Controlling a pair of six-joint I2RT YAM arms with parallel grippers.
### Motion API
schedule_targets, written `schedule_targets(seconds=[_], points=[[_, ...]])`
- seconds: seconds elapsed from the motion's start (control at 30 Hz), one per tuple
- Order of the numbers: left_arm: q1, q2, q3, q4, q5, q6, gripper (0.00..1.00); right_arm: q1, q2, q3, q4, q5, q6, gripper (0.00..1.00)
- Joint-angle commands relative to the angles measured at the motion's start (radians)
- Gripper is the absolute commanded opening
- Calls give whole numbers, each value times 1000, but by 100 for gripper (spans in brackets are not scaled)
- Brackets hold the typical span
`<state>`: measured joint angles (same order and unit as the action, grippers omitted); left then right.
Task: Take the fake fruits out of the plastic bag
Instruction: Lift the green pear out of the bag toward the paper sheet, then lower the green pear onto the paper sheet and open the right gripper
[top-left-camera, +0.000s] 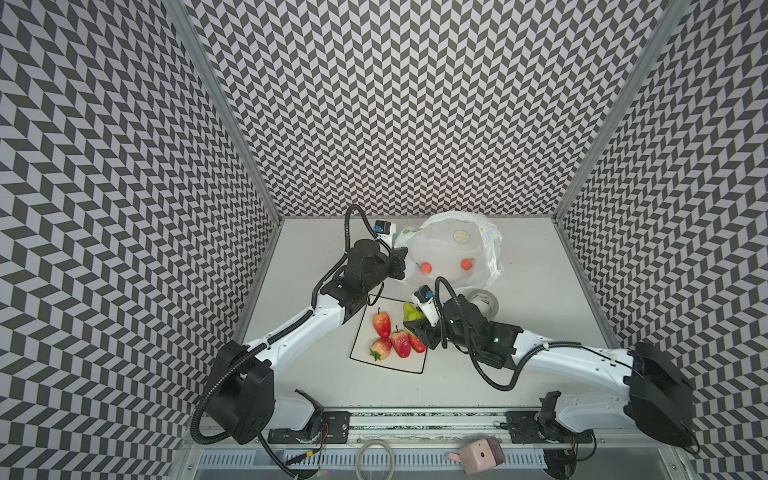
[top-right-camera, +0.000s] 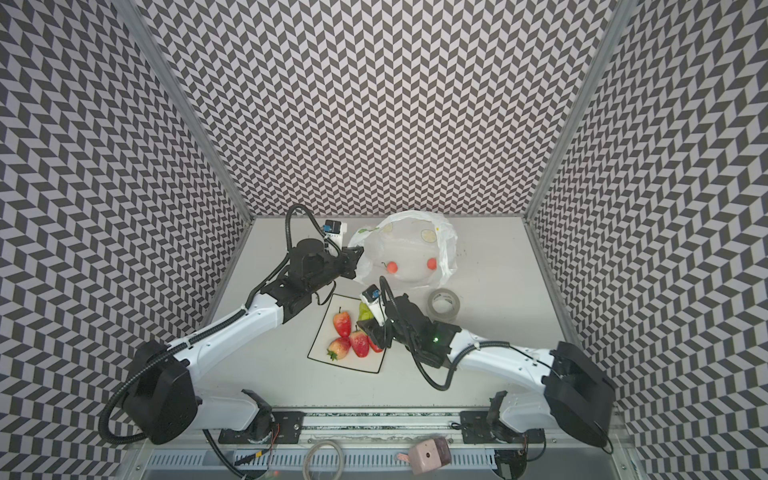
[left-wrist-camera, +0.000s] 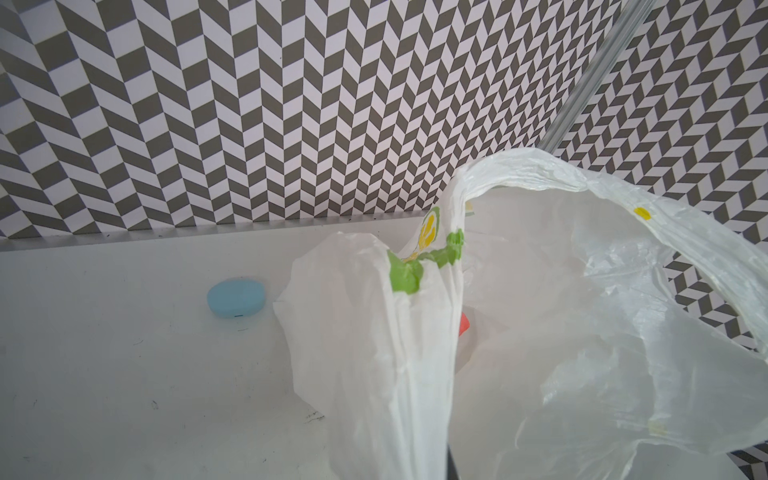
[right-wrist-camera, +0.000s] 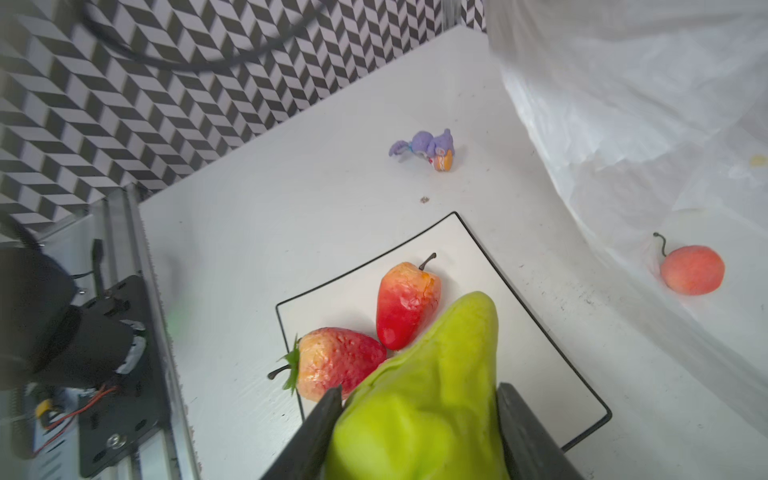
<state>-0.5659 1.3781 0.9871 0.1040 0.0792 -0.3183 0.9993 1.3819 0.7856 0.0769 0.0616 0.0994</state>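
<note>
The back of the white plate (top-left-camera: 396, 307) is clear beside the strawberries, so I go on lowering the yellow-green pear there (top-left-camera: 400, 308) with my right gripper until it rests.
The translucent white plastic bag (top-left-camera: 453, 245) (left-wrist-camera: 582, 311) lies at the back of the table with its mouth held up. My left gripper (top-left-camera: 400, 259) is shut on a gathered strip of its rim. Two round pinkish-orange fruits (top-left-camera: 426, 267) (top-left-camera: 467, 264) rest inside the bag; the right wrist view shows one of them (right-wrist-camera: 692, 270). My right gripper (right-wrist-camera: 419, 397) (top-left-camera: 415, 326) is shut on the knobbly yellow-green pear (right-wrist-camera: 428, 374) (top-left-camera: 409, 309), just above the white black-rimmed plate (top-left-camera: 360, 347). Several red-orange strawberries (top-left-camera: 382, 324) (top-left-camera: 401, 343) (right-wrist-camera: 407, 303) lie on that plate.
A clear tape roll (top-left-camera: 484, 301) sits right of the plate, close to my right arm. A light-blue blob (left-wrist-camera: 236, 298) lies by the back wall, left of the bag. A small purple figure (right-wrist-camera: 428, 147) stands beyond the plate. Patterned walls close three sides.
</note>
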Motion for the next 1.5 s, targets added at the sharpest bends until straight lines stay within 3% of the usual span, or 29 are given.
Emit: schedule_targets(seconds=[0.0,0.47,0.83,1.0,1.13,1.27,1.47], points=[[3,3,26,11,-1,4,0,-1,93,84,79,78,56,46],[3,-28,-13,7,2,-4,0,-64,390,256,33,151,171,47],[3,-33,-16,12,0,-5,0,-68,478,283,21,137,183,54],[3,-34,-18,14,0,-7,0,-68,493,298,11,127,177,60],[3,-35,-17,13,-4,-5,0,-68,472,291,8,133,173,70],[3,-35,-17,14,-3,-4,0,-68,415,284,4,133,174,77],[3,-34,-13,16,-4,2,0,-50,263,233,17,144,169,80]])
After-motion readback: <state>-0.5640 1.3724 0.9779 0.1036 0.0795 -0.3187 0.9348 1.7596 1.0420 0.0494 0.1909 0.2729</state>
